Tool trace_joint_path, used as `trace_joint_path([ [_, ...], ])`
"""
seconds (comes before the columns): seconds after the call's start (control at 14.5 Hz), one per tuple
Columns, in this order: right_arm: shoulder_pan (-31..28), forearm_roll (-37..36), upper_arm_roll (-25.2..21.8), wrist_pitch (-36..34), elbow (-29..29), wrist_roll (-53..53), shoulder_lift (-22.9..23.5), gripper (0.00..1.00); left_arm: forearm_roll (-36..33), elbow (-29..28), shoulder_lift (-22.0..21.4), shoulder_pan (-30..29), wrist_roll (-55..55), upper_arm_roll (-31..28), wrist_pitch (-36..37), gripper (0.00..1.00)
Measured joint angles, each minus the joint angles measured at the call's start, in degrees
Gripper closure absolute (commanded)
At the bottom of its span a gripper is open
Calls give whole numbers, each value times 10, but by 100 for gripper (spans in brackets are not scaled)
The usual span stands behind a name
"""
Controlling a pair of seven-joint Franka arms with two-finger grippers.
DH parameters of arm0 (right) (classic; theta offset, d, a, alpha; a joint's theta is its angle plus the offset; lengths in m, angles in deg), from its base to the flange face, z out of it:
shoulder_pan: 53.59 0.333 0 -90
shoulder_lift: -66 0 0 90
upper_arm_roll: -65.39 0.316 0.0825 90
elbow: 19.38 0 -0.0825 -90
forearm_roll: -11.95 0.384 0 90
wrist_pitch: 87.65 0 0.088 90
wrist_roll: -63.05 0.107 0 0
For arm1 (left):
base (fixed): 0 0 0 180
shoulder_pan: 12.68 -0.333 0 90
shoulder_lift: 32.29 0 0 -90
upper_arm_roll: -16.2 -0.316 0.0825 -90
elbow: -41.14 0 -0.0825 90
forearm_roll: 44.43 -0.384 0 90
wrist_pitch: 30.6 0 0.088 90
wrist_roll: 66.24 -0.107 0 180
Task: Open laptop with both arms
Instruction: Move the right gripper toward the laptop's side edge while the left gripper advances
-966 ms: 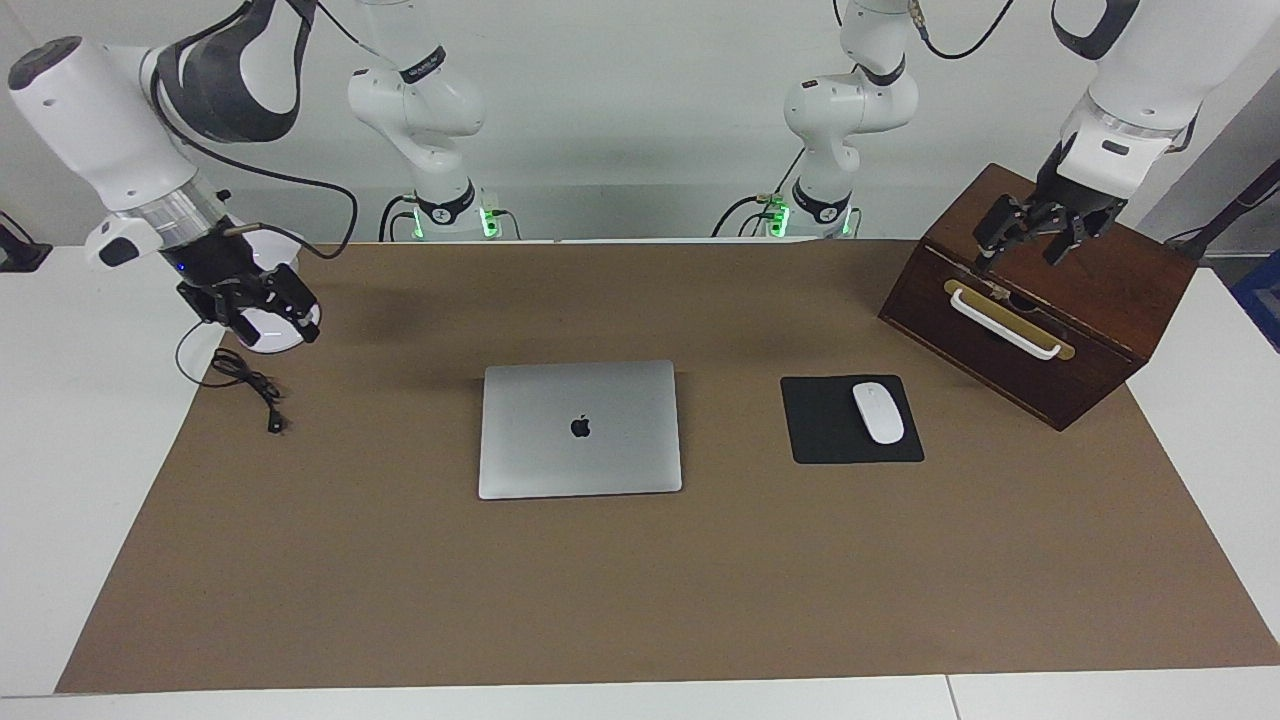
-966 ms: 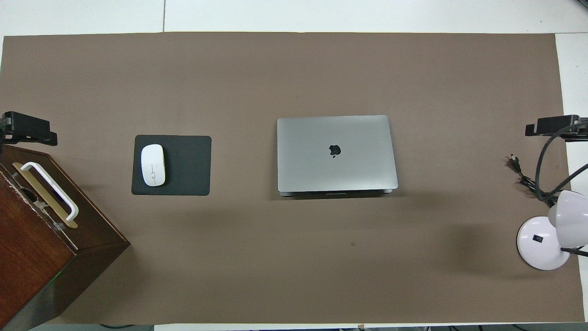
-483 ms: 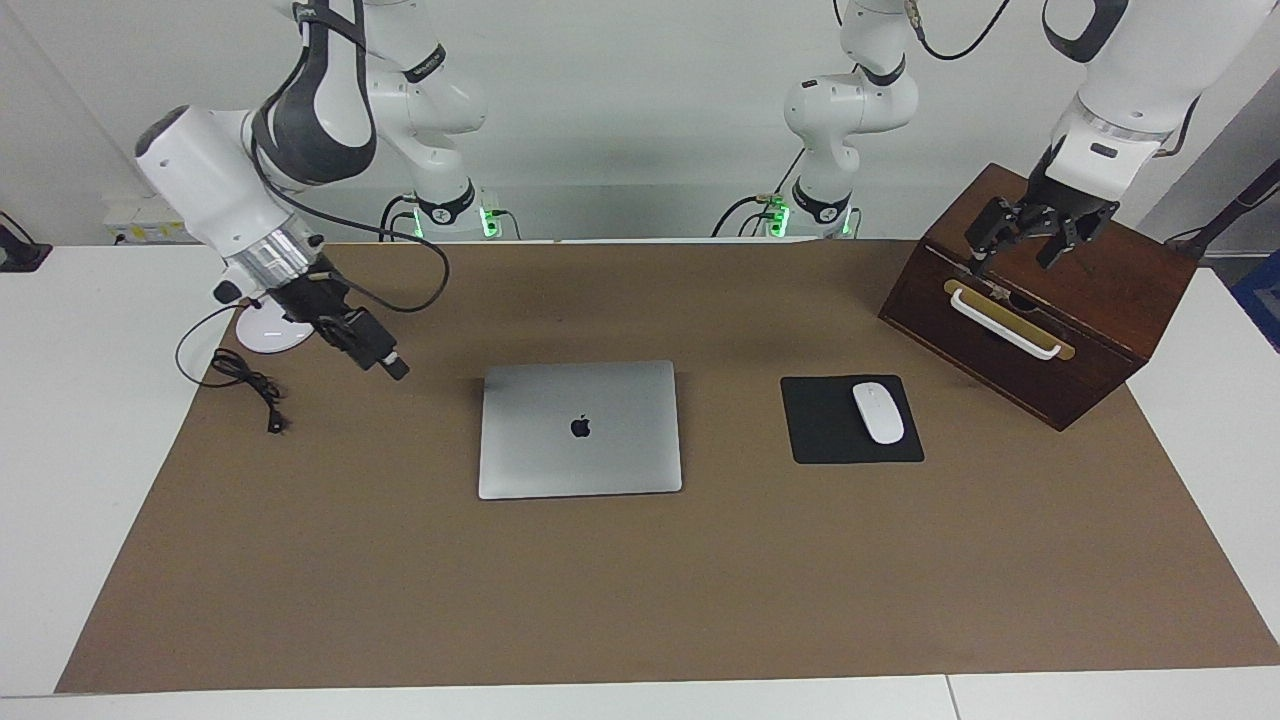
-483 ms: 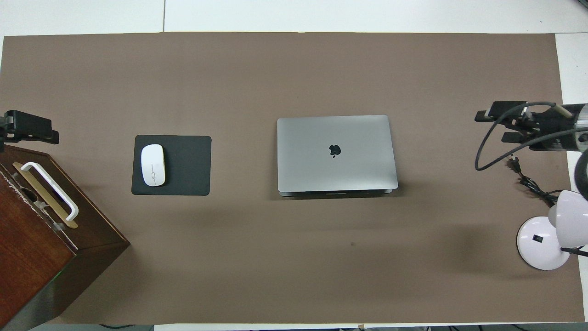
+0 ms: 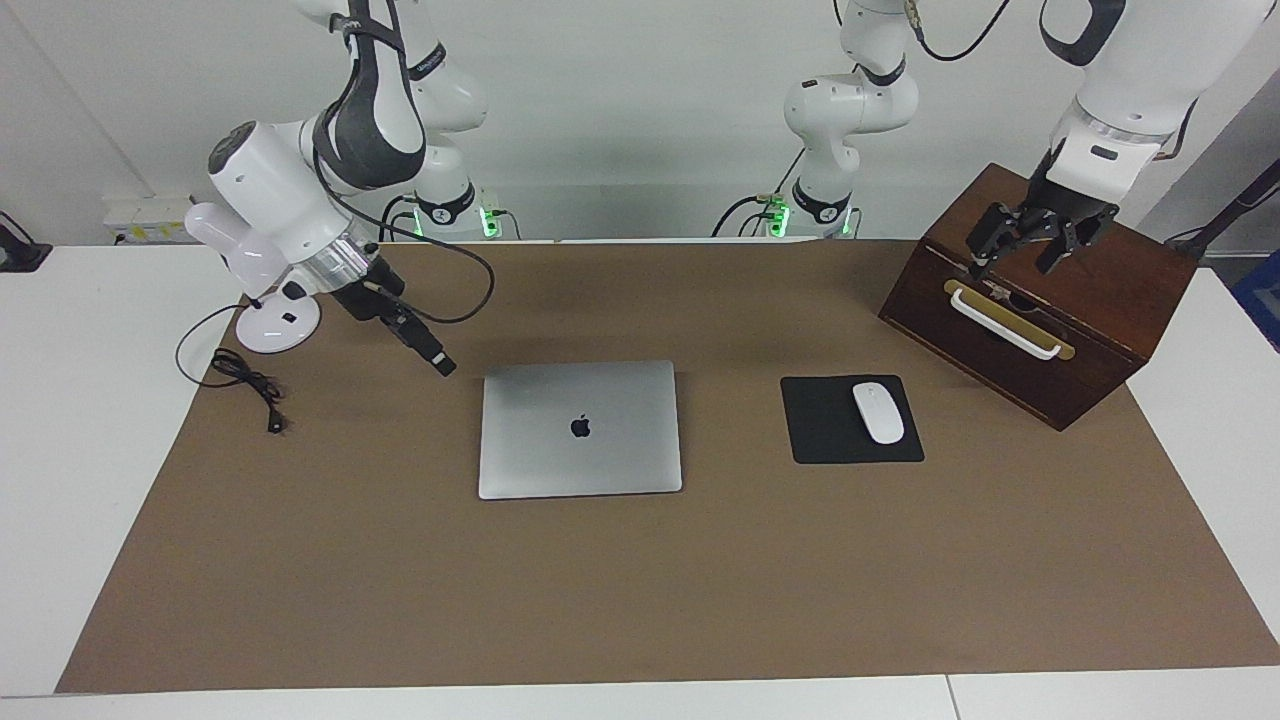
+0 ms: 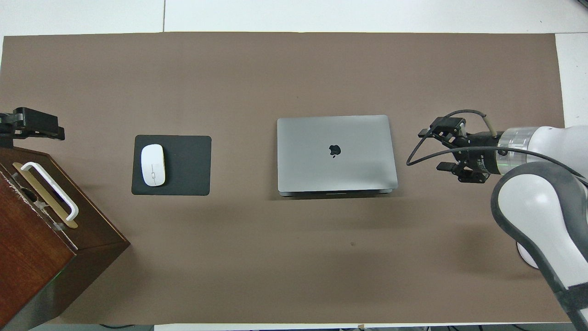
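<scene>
The apple logo's leaf [image 6: 334,156] points to the laptop's near edge. The laptop's lid [image 6: 337,171] will swing up around its far edge when I lift it.
The silver-grey laptop [image 5: 580,428] [image 6: 335,151] lies closed in the middle of the brown mat, apple logo up. My right gripper [image 5: 443,366] [image 6: 429,151] hovers well above the mat, just off the middle of the laptop's edge toward the right arm's end. It is open, holds nothing and does not touch the laptop. My left gripper [image 5: 1012,262] [image 6: 36,126] hovers over the top front edge of the wooden box, open and empty, well away from the laptop.
A black mouse pad [image 5: 820,425] with a white mouse [image 5: 878,412] lies beside the laptop toward the left arm's end. The dark wooden box [image 5: 1060,385] with a white handle [image 5: 1000,322] stands there too. A white lamp [image 5: 270,325] and black cable [image 5: 250,385] sit at the right arm's end.
The right arm has swung from above the lamp toward the laptop and is still high, short of its edge. The left gripper has barely shifted over the box.
</scene>
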Motion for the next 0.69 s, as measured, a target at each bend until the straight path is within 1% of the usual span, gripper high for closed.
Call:
trace_joint_path([
  [0.21,1,0,0,27,-46,-29,-6,3,0,-1,0,-1,0,-1,-33,100],
  [0.34,1,0,0,39,-55,-30,-9,4,0,-3,0,-1,0,-1,-44,100],
  [0.48,1,0,1,67,-67,-30,-10,3,0,-10,0,0,0,0,-49,100],
  [0.62,5,5,2,99,-85,-34,-10,3,1,-29,-3,3,0,1,-69,100],
  [0.69,12,21,2,112,-90,-36,-9,3,4,-44,-7,7,0,2,-86,100],
])
